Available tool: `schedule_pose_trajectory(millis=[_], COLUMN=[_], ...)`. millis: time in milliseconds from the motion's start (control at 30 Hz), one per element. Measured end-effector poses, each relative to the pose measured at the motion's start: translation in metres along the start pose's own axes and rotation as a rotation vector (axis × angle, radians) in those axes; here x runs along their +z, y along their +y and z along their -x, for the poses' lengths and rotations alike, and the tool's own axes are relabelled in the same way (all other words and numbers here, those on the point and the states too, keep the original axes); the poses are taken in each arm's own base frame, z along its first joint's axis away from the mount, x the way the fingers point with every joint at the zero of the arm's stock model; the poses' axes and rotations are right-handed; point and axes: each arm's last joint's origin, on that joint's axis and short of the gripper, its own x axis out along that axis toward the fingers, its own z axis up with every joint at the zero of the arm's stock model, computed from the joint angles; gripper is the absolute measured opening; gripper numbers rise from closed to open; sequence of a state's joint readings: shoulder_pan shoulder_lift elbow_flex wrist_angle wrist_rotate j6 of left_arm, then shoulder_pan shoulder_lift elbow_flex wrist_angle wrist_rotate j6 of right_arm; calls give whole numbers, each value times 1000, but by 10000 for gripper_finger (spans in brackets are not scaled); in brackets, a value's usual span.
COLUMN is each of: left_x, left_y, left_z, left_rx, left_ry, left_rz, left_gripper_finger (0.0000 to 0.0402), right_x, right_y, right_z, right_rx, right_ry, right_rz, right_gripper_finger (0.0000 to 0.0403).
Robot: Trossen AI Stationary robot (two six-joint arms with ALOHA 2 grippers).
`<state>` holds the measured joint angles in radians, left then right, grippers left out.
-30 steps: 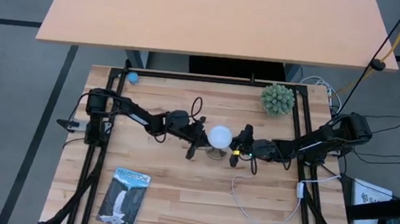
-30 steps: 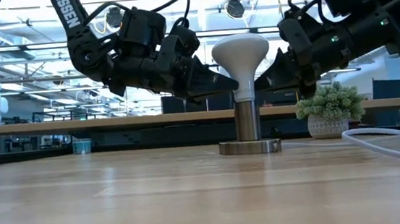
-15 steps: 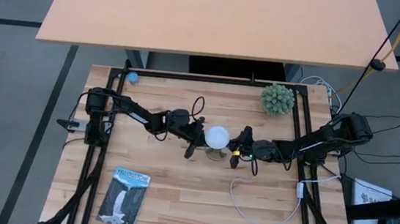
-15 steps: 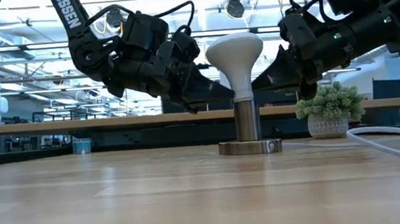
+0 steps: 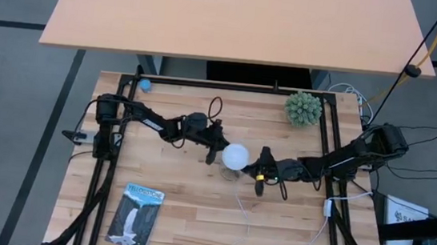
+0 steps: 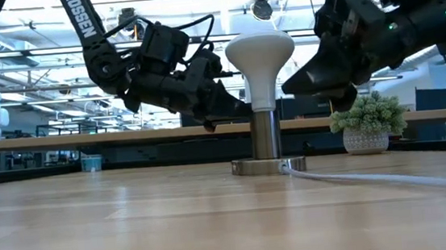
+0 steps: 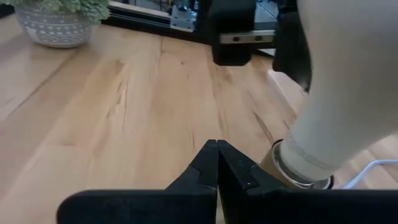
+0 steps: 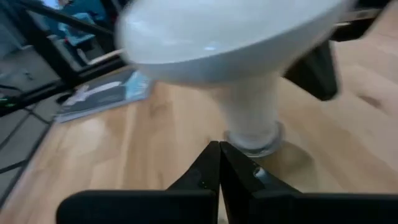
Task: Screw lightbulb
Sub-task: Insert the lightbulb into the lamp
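Observation:
The metal socket base (image 6: 269,166) stands unheld under the bulb, so next my left gripper braces it low while my right gripper opens around the bulb's neck (image 6: 263,94).
The white lightbulb (image 5: 235,155) stands upright with its screw end in the metal socket base (image 6: 265,166) at mid-table; its dome (image 6: 259,49) is on top. My left gripper (image 5: 213,151) is shut and lies just left of the bulb's neck (image 6: 262,94). My right gripper (image 5: 261,175) is shut and lies just right of the bulb. In the left wrist view the shut fingers (image 7: 217,163) point past the neck (image 7: 323,130). In the right wrist view they (image 8: 219,160) point at it (image 8: 252,118). My left gripper's shut fingers lie level beside the bulb's neck, coming from the table's left; I cannot tell whether they touch it. My right gripper's shut fingers point level at the neck from the table's right; I cannot tell whether they touch it.
The socket's white cord (image 5: 249,236) loops toward the near edge and runs to the right side. A spiky green plant in a pot (image 5: 303,108) stands at the far right. A booklet (image 5: 135,215) lies near left, a small blue tub (image 5: 146,84) far left.
The bulb and its socket base have slid a little toward the table's near-left, staying upright. The cord has swung out toward the near edge. My right gripper has gone toward the near edge alongside the bulb. My left gripper has stayed close beside the bulb.

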<state>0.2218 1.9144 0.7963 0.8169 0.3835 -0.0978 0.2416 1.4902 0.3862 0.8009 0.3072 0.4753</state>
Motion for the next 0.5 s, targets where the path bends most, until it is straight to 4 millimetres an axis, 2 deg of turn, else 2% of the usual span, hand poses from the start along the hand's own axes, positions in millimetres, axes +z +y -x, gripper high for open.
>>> schedule_pose_trajectory(millis=[500], left_x=[-10], left_y=[0], left_z=[5], left_rx=[-15], left_ry=[78], left_rz=[41], left_gripper_finger=[0], right_x=[-6], right_y=[-5], right_z=[0], right_rx=[-59], right_ry=[50], right_rz=[4], right_gripper_finger=[0])
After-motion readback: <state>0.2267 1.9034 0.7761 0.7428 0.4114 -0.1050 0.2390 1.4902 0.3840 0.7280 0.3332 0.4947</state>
